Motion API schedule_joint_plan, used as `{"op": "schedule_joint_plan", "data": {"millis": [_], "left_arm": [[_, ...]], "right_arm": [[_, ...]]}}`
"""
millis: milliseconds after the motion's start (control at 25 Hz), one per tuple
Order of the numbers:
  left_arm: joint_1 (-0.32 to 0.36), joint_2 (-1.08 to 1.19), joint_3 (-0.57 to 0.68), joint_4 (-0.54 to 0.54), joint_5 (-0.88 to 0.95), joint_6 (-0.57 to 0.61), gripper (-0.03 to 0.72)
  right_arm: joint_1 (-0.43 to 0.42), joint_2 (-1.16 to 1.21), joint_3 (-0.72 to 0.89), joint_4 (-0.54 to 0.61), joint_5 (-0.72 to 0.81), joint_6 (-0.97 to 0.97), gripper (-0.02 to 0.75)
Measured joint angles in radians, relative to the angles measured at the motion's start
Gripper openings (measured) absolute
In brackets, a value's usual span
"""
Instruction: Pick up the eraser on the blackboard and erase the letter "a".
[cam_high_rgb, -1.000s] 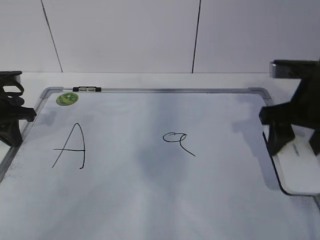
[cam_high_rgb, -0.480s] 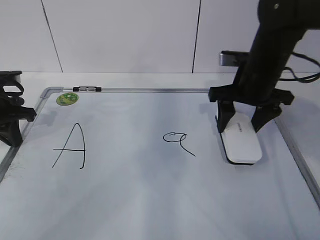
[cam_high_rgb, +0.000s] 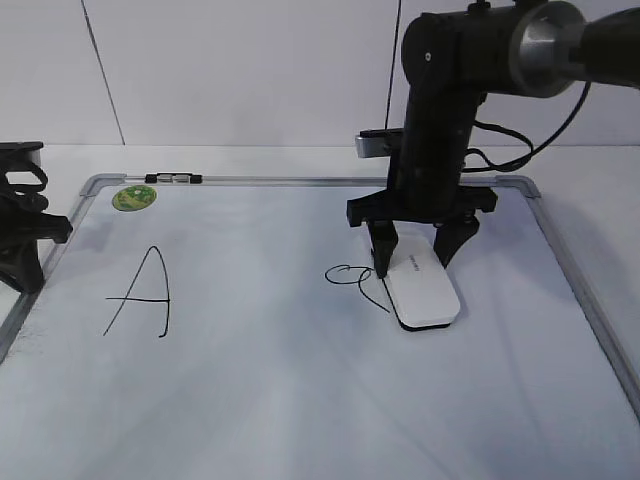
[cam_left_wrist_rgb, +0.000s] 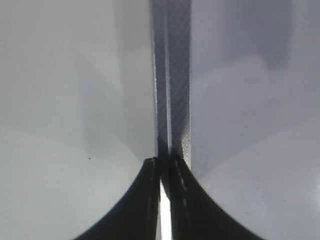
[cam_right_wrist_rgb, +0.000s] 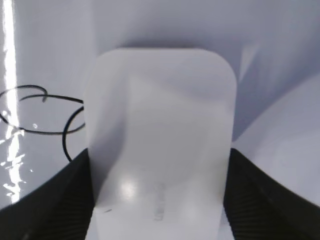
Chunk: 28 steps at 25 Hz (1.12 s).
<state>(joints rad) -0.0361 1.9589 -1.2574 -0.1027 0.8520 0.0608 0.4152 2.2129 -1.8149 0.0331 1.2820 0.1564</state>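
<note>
The eraser's edge touches only the tail of the small letter "a" (cam_high_rgb: 381, 303), so my right gripper should wipe the eraser toward the capital "A", across the letter's loop (cam_high_rgb: 348, 273).
The white eraser (cam_high_rgb: 424, 293) lies flat on the whiteboard (cam_high_rgb: 300, 400), held between the fingers of my right gripper (cam_high_rgb: 412, 262), which is shut on it. It fills the right wrist view (cam_right_wrist_rgb: 160, 140). The small black letter "a" (cam_high_rgb: 352, 278) is just left of the eraser, its tail touching the eraser's left edge; it also shows in the right wrist view (cam_right_wrist_rgb: 40, 115). My left gripper (cam_high_rgb: 20, 235) rests at the board's left frame, shut and empty; in the left wrist view (cam_left_wrist_rgb: 165, 167) its fingers sit over the metal frame.
A larger capital "A" (cam_high_rgb: 145, 292) is drawn on the left of the board. A round green sticker (cam_high_rgb: 134, 197) and a small black clip (cam_high_rgb: 174, 179) sit at the far left corner. White wall panels stand behind the table.
My right gripper has carried the eraser leftward through the air over the board, from the right edge to just beside the letter "a". The left arm has not moved.
</note>
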Motion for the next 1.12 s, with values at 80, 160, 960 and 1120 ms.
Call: {"op": "schedule_joint_plan", "data": {"millis": [80, 160, 960, 1120], "left_arm": [[0.0, 0.0, 0.0, 0.0, 0.0, 0.0, 0.016], [0.001, 0.0, 0.0, 0.0, 0.0, 0.0, 0.016], [0.001, 0.0, 0.0, -0.002, 0.002, 0.0, 0.016], [0.001, 0.0, 0.0, -0.002, 0.002, 0.0, 0.016]], "right_arm": [[0.018, 0.023, -0.037, -0.013, 0.014, 0.0, 0.547], [0.04, 0.037, -0.065, -0.01, 0.016, 0.0, 0.547], [0.17, 0.067, -0.126, -0.098, -0.037, 0.028, 0.547], [0.11, 0.067, -0.126, -0.113, -0.043, 0.028, 0.547]]}}
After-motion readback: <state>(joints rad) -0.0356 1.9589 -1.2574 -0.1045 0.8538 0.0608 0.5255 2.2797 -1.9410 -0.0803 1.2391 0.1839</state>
